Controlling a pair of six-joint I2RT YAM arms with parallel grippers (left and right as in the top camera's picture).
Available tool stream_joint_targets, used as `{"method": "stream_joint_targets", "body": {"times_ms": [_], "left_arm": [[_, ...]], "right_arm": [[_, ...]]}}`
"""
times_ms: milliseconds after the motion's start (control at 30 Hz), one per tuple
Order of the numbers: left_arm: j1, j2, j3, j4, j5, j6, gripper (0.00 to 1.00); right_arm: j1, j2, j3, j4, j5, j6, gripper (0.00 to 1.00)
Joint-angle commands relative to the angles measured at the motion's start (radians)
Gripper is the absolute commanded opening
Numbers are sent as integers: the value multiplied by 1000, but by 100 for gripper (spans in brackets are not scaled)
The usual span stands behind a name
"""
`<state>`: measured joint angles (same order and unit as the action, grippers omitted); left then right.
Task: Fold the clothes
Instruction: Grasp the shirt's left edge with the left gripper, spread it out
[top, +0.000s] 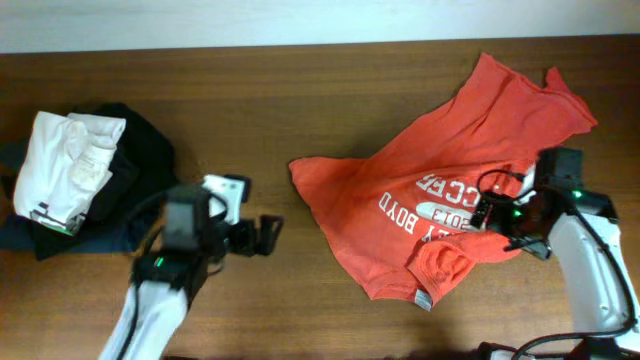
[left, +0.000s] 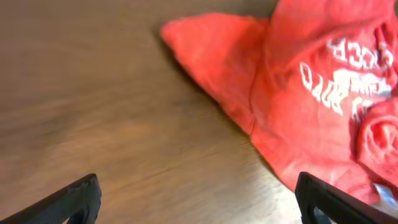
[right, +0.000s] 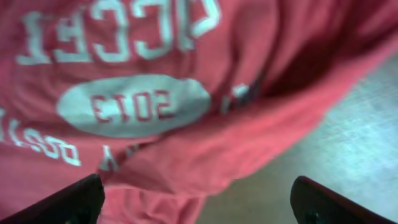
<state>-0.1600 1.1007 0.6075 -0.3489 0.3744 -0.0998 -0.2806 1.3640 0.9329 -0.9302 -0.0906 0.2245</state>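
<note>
The red-orange T-shirt is crumpled and slanted on my right gripper's side, so my left gripper should grab the shirt's left edge and drag it toward the pile.
The red-orange T-shirt lies crumpled on the right half of the wooden table, white lettering up, with a folded-over flap near its front edge. It also shows in the left wrist view and fills the right wrist view. My left gripper is open and empty over bare wood, left of the shirt's left corner. My right gripper is open at the shirt's right front edge, its fingers spread just above the cloth, holding nothing.
A pile of other garments sits at the far left: a white one on top of black and navy ones. Bare wooden table lies between the pile and the shirt.
</note>
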Motion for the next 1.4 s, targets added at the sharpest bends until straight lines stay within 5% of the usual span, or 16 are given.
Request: {"method": "stream_joint_targets", "body": {"times_ms": [0,100,267,400,433,467,500,533,633,733,767,833,1033,1267,1367], "left_arm": [[-144,294,170,-23,31,-45,99],[-276,486,268,-45,34,-46,99],[-370,619,268,138,71,-196,99],[-395,686,268,163,5,-200,99],[-403,700,268,186,-8,-200,92],[-407,708,268,215,-9,-200,58],[-407,708,268,231,-18,-200,13],[-400,707,271,229,-86,-200,1],[-258,680,384,79,-381,-198,1],[-39,673,656,-13,-393,-198,1],[37,673,750,-13,-390,-198,18],[100,673,772,-45,-329,-199,99],[-34,689,713,-565,6,-204,99],[-433,792,467,-156,3,-561,93],[-460,814,467,-53,-18,-567,72]], "right_arm": [[-41,-10,4,-16,-30,-8,99],[-41,-10,4,-15,-29,-8,99],[-41,-10,4,-16,-30,-8,99],[-41,-10,4,-16,-29,-8,99],[-41,-10,4,-16,-29,-8,99],[-41,-10,4,-16,-29,-8,99],[-41,-10,4,-16,-29,-8,99],[-41,-10,4,-16,-29,-8,99],[-41,-10,4,-17,-29,-8,99],[-41,-10,4,-24,-29,-8,99],[-41,-10,4,-25,-29,-8,99],[-41,-10,4,-26,-29,-8,99],[-41,-10,4,-25,-29,-8,99],[-41,-10,4,-32,-29,-8,99],[-41,-10,4,-35,-29,-8,99]]}}
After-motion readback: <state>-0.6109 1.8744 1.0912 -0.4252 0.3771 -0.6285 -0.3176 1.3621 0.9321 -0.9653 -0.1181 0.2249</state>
